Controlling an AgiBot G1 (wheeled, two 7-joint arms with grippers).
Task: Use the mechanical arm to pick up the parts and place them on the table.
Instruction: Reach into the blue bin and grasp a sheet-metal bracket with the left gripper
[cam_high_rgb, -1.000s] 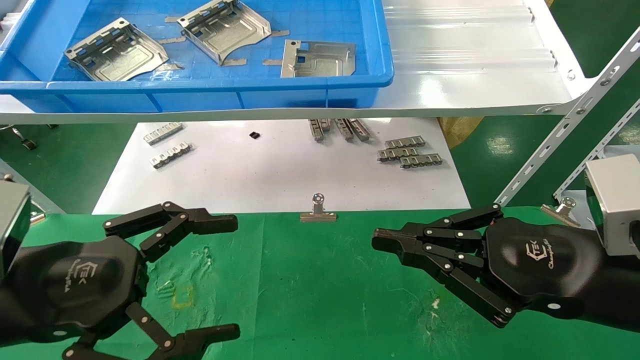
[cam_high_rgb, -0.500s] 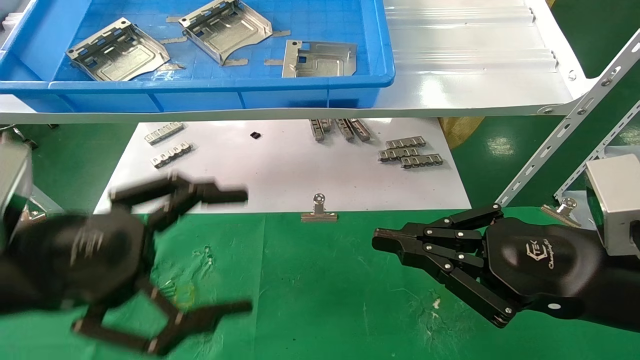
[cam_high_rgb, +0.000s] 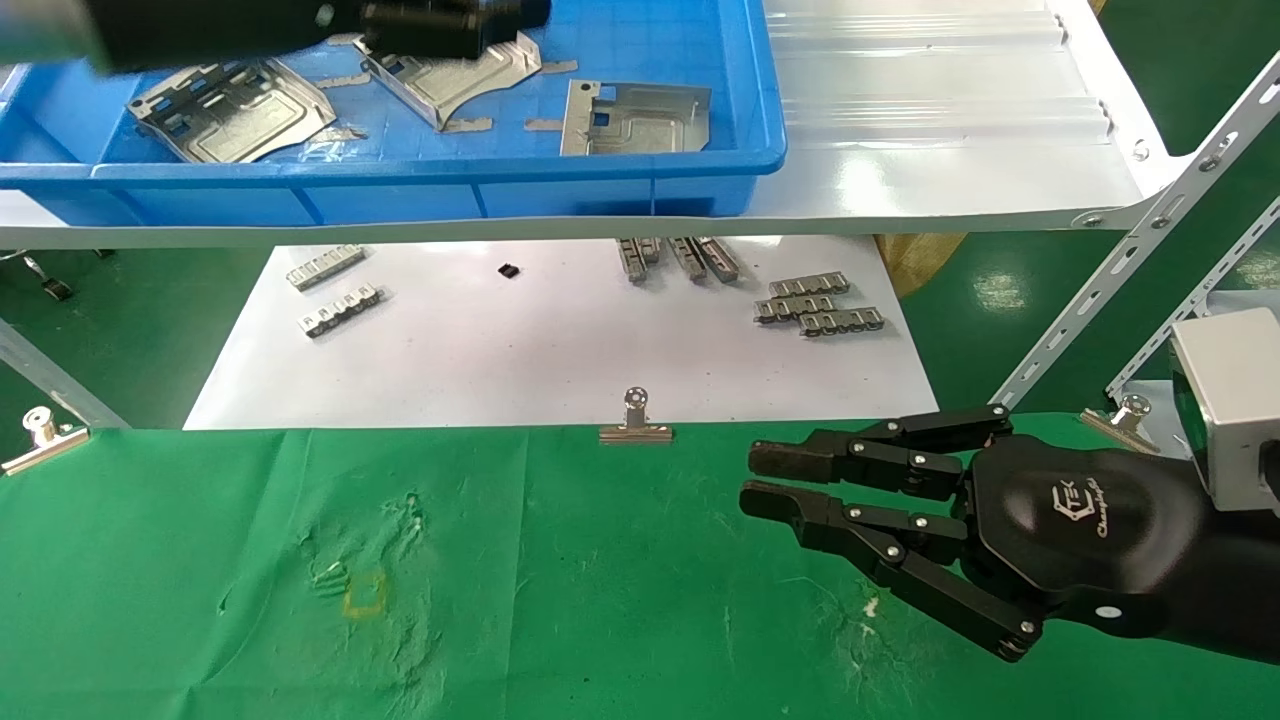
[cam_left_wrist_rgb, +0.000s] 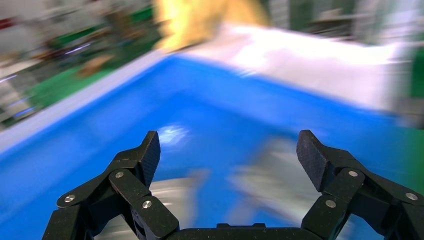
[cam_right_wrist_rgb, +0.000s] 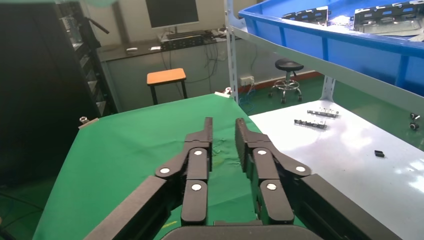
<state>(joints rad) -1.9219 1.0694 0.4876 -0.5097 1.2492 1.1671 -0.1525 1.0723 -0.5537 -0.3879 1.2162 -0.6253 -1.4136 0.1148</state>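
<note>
Grey strips (cam_high_rgb: 469, 124) lie scattered over the bin's bottom around the middle silvery part (cam_high_rgb: 462, 84), so I expect another grey strip to be hidden under that part when I lift it.
Three silvery stamped parts lie in the blue bin (cam_high_rgb: 400, 165) on the shelf: one at the left (cam_high_rgb: 235, 110), one in the middle (cam_high_rgb: 470, 75), one at the right (cam_high_rgb: 635, 118). My left gripper (cam_high_rgb: 440, 15) reaches over the bin's far side above the middle part, blurred. In the left wrist view it (cam_left_wrist_rgb: 230, 150) is wide open and empty, with blurred parts (cam_left_wrist_rgb: 280, 185) below. My right gripper (cam_high_rgb: 755, 478) hovers low over the green table (cam_high_rgb: 600, 600) at the right, its fingers (cam_right_wrist_rgb: 207, 135) narrowly parted and empty.
The glossy white shelf (cam_high_rgb: 950, 150) overhangs a white sheet (cam_high_rgb: 560, 350) with small slotted strips (cam_high_rgb: 820, 305). A binder clip (cam_high_rgb: 636, 425) stands on the table's far edge. A slanted perforated bracket (cam_high_rgb: 1130, 260) rises at the right.
My left arm rose from the green table and swung up over the blue bin, still open. My right gripper's fingers parted slightly.
</note>
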